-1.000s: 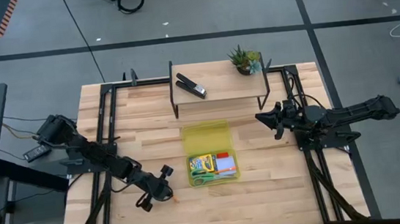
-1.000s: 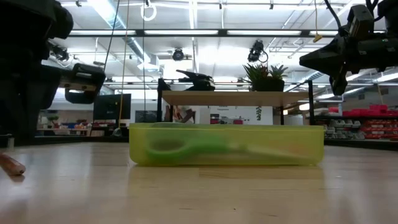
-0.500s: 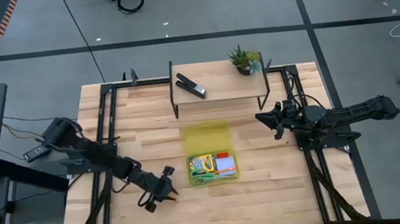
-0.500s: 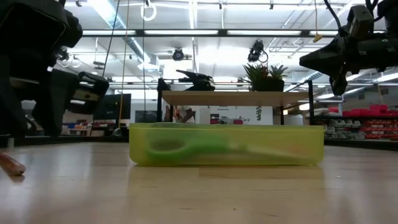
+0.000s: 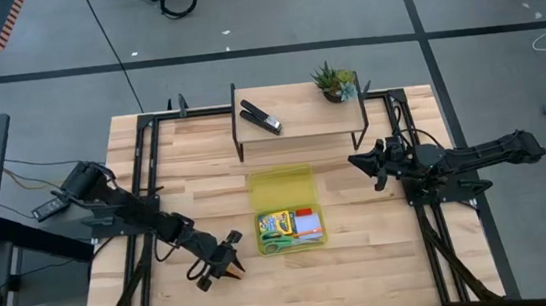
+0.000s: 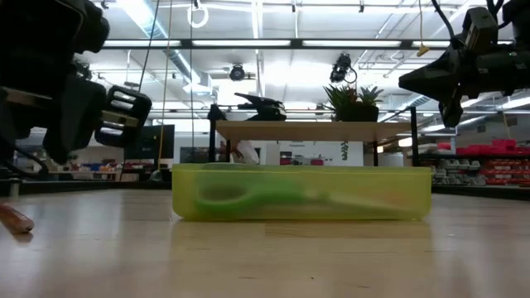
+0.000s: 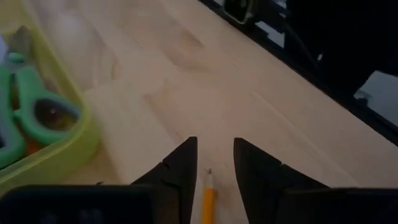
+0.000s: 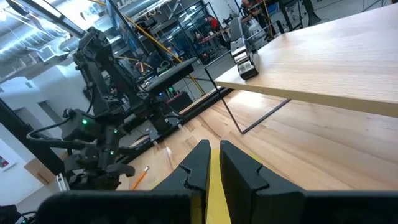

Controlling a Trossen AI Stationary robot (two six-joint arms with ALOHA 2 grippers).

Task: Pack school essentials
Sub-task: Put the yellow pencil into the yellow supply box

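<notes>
Next, my left gripper pulls its fingers back and lowers them around the pencil's body (image 7: 208, 208) before it closes, because they are on either side of only the orange pencil's tip (image 7: 209, 173).
The open yellow-green box (image 5: 290, 230) lies at the table's middle with its lid (image 5: 281, 186) flipped toward the far side. Inside it are a crayon box (image 5: 275, 221), a red eraser (image 5: 306, 212), a pale blue notepad (image 5: 309, 227) and green-handled scissors (image 7: 30, 107). An orange pencil (image 7: 207, 199) lies flat on the table to the left of the box. My left gripper (image 7: 214, 148) stands open over the pencil, one finger on either side of its tip. My right gripper (image 5: 358, 162) hangs shut above the table to the right of the box.
A low wooden shelf (image 5: 301, 130) at the far side carries a black stapler (image 5: 261, 117) and a small potted plant (image 5: 333, 80). Black frame rails (image 5: 145, 175) run along both sides of the table. Bare wood lies in front of the box.
My left gripper has moved a little toward the table's near edge, rising slightly over the pencil. The box and its contents have stayed where they were.
</notes>
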